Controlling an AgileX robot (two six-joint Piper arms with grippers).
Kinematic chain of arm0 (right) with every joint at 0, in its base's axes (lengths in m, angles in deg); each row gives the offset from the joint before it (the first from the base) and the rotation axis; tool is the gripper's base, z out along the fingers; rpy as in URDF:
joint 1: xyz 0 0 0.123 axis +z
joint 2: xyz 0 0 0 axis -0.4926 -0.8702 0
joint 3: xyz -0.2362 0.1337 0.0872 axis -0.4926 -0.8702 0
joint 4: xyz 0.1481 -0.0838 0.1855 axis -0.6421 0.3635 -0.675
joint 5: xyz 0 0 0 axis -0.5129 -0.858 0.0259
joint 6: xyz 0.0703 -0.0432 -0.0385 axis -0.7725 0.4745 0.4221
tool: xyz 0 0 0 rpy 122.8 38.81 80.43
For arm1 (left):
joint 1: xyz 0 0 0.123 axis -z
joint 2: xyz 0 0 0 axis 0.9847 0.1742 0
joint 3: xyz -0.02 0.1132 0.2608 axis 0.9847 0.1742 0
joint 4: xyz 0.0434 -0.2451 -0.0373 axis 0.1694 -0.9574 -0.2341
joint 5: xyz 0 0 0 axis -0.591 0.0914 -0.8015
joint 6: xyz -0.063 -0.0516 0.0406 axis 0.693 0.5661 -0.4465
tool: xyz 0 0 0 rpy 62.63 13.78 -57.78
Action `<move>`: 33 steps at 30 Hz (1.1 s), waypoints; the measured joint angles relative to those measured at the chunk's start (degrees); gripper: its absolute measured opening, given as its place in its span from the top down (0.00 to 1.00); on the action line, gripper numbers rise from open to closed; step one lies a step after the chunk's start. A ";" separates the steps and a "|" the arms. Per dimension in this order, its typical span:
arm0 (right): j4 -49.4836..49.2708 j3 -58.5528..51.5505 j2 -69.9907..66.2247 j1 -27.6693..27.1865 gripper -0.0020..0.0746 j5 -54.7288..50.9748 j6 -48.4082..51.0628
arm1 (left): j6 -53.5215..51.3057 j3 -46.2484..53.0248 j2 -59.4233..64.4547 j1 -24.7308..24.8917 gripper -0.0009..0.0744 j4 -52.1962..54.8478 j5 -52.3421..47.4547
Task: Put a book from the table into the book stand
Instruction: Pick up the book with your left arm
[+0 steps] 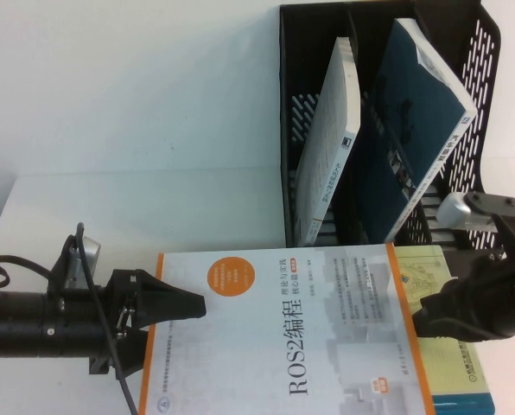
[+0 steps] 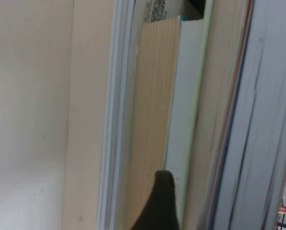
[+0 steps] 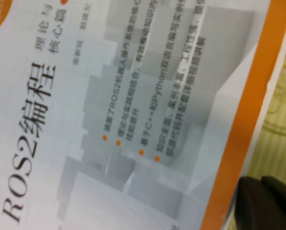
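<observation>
The ROS2 book (image 1: 283, 333) lies offset over the green and teal cover (image 1: 452, 354), so I expect the ROS2 book to come up alone when I lift it.
A white book (image 1: 309, 337) with an orange spine band and the title ROS2 lies flat at the table's near edge, on top of another book with a green and teal cover (image 1: 452, 380). My left gripper (image 1: 175, 316) is open at the stack's left edge, one finger (image 2: 160, 206) against the page edges (image 2: 152, 96). My right gripper (image 1: 426, 311) is shut, its tips (image 3: 268, 203) beside the orange band (image 3: 248, 143) of the ROS2 book (image 3: 133, 120), over the lower book's cover (image 3: 282, 105). The black mesh book stand (image 1: 491, 52) is at the back right.
Two books lean inside the stand: a white one (image 1: 331, 138) in the left slot and a dark teal one (image 1: 413, 130) in the middle slot. White table (image 1: 111, 216) stretches left of the stand and behind my left arm.
</observation>
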 joint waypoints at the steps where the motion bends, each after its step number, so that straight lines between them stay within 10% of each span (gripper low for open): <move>1: -0.85 0.00 0.00 0.00 0.96 -0.49 0.54 | 0.00 0.00 0.00 0.00 0.18 0.00 0.00; 12: -9.67 0.00 -0.24 0.25 0.96 -2.28 7.38 | 0.36 0.00 0.00 0.00 0.31 0.00 0.81; 22: -10.82 0.64 -3.28 0.13 0.96 -3.38 9.51 | -1.93 -0.23 0.34 -0.25 0.84 -0.62 -0.66; 33: 11.67 7.34 -3.83 0.56 0.96 -9.24 -4.29 | 8.42 -10.31 0.34 -4.94 0.84 6.11 -2.41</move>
